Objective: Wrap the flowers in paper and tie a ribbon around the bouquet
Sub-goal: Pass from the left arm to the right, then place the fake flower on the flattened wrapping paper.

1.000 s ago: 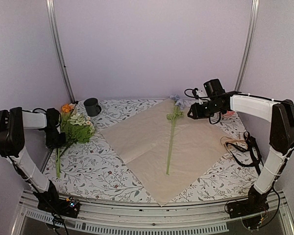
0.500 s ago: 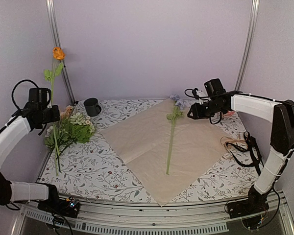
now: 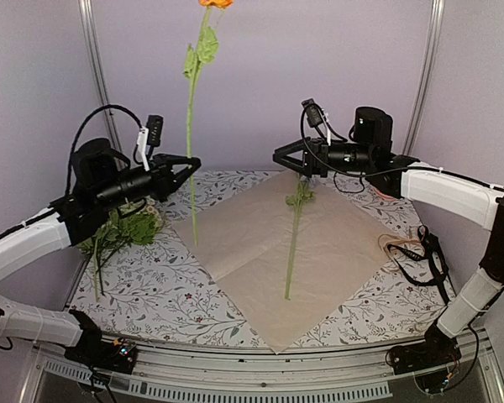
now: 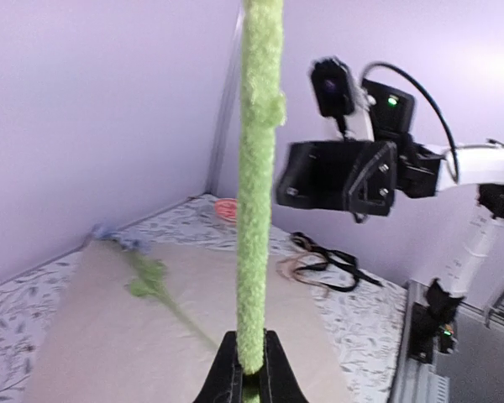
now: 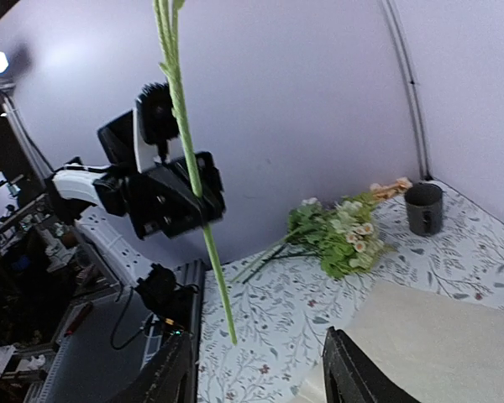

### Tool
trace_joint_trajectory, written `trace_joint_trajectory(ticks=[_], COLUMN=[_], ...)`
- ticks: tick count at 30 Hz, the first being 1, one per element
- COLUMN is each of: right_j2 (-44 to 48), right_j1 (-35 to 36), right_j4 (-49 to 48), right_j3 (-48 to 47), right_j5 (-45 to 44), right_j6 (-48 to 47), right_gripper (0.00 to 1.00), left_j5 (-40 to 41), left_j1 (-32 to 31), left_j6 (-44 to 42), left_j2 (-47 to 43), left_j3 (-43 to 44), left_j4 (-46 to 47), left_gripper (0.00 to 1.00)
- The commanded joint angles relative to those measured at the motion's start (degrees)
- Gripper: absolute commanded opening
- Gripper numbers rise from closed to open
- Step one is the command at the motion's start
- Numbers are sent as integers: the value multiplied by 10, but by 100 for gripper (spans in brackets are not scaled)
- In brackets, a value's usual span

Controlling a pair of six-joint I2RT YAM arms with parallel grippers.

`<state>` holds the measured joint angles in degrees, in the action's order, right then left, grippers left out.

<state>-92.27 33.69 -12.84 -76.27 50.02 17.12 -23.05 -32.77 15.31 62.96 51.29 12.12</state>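
Observation:
The pale blue flower [image 3: 293, 242] is on my right gripper's side. My left gripper should therefore pass the orange flower [image 3: 191, 113] to my right gripper, which will lay it alongside.
My left gripper [image 3: 191, 163] is shut on the green stem of an orange flower [image 3: 192, 126], held upright above the left edge of the paper [image 3: 252, 252]. In the left wrist view the fuzzy stem [image 4: 259, 168] is pinched between the fingertips. The right gripper [image 3: 280, 156] hovers open and empty over the paper's far corner, facing the left one. One pale blue flower [image 3: 292, 243] lies on the paper. The rest of the flowers [image 3: 126, 228] lie in a bunch at the left. The black ribbon [image 3: 426, 241] lies at the right.
A tan cord [image 3: 393, 243] lies beside the ribbon. A dark mug [image 5: 423, 208] stands past the bunch [image 5: 340, 235], hidden behind my left arm in the top view. A small pink thing [image 4: 227, 208] sits at the table's far right corner.
The left arm has lifted the orange flower out of the bunch and carried it up and right toward the paper. The right arm has risen and swung left, its jaws wider.

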Motion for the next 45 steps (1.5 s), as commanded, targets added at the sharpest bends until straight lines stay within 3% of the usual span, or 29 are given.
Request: trace_joint_trajectory(ticks=[1,5,12,14,16,17,26,27,30,31,34,37,41,45], right_j2=[-32,-67,-73,-75,-79,-81,-83,-81,-81,-83,-108,-163,-234,-280], right_j1=[30,51,65,65,65,65,32,29,15,6,-28,-59,-77,-80], right_j4=[-224,-226,-235,-233,-231,-232,-231,-231,-224,-217,-140,-12,75,168], right_j3=[-28,-65,-56,-55,-54,-54,-34,-29,-12,-5,9,-3,-33,-93], right_j5=[76,70,89,89,86,85,73,70,57,49,18,-19,-42,-120], right_j6=[152,171,171,169,175,179,226,232,242,251,280,262,221,149], right_gripper=[61,67,56,40,8,1,0,0,0,0,0,0,0,0], left_j5=[-97,-122,-119,-118,-119,-118,-72,-68,-49,-42,24,181,356,390], left_j1=[-83,-117,-135,-138,-140,-140,-139,-139,-131,-127,-115,-97,-31,61], left_j6=[41,65,93,94,91,89,57,57,62,61,38,19,39,55], left_j2=[78,152,199,207,215,217,213,212,208,203,173,142,123,107], left_j3=[22,45,46,50,57,59,64,63,61,59,52,58,83,89], left_j4=[175,215,256,256,245,239,141,132,105,96,47,-51,-217,-345], left_gripper=[0,0,0,0,0,0,0,14,90,98,99,99,99,99])
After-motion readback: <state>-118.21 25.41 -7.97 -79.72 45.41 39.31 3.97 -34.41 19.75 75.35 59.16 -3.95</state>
